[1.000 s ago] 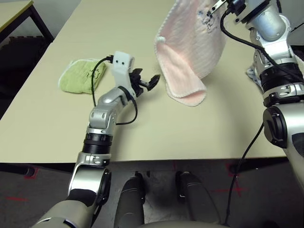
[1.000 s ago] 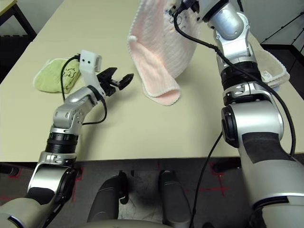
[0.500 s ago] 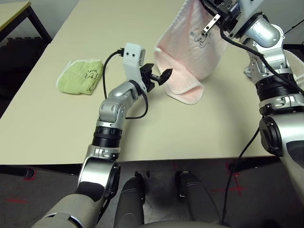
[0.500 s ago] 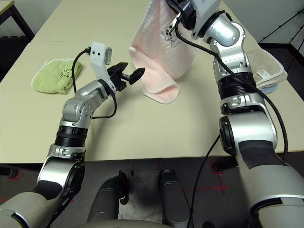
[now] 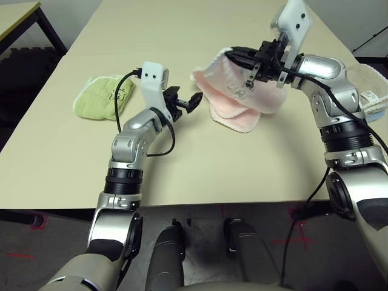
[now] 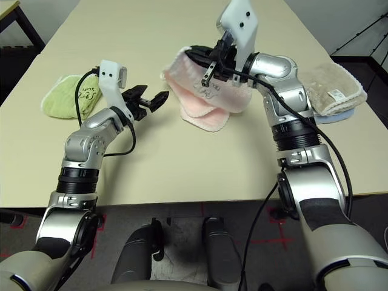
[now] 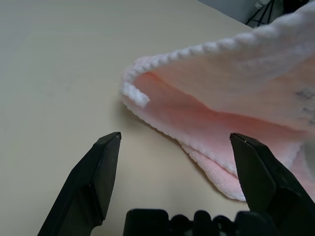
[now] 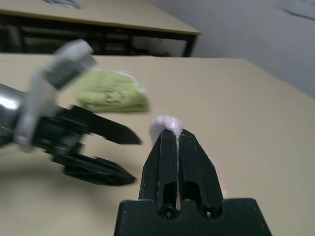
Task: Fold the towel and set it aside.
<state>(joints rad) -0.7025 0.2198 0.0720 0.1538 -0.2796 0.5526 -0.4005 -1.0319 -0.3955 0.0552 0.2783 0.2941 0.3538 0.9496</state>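
Observation:
My right gripper should lift the raised edge of the pink towel outward and to the right while my left gripper takes the towel's nearest corner [image 5: 197,77], because the pink towel's lower layers [image 5: 238,121] are bunched up under that edge.
The pale pink towel [image 5: 237,113] lies bunched on the table's middle, its lower layers resting on the surface and its top layer hanging from my right gripper's fingertips. My right gripper [image 5: 235,54] reaches leftward low over the pile and is shut on the towel's white-trimmed edge [image 8: 166,123]. My left gripper [image 5: 188,102] hovers open just left of the towel, pointing at its near left corner [image 7: 135,93] without touching it. A small grey embroidered motif [image 6: 206,92] shows on the upper layer.
A folded light green towel [image 5: 103,97] lies at the table's left. A beige towel [image 6: 333,88] sits on a blue one [image 6: 330,116] at the right edge. Another table [image 5: 18,15] stands at far left.
My right gripper has swung down and to the left with the towel, which now lies bunched on the table instead of hanging. My left gripper moved right, then back left, and stays open.

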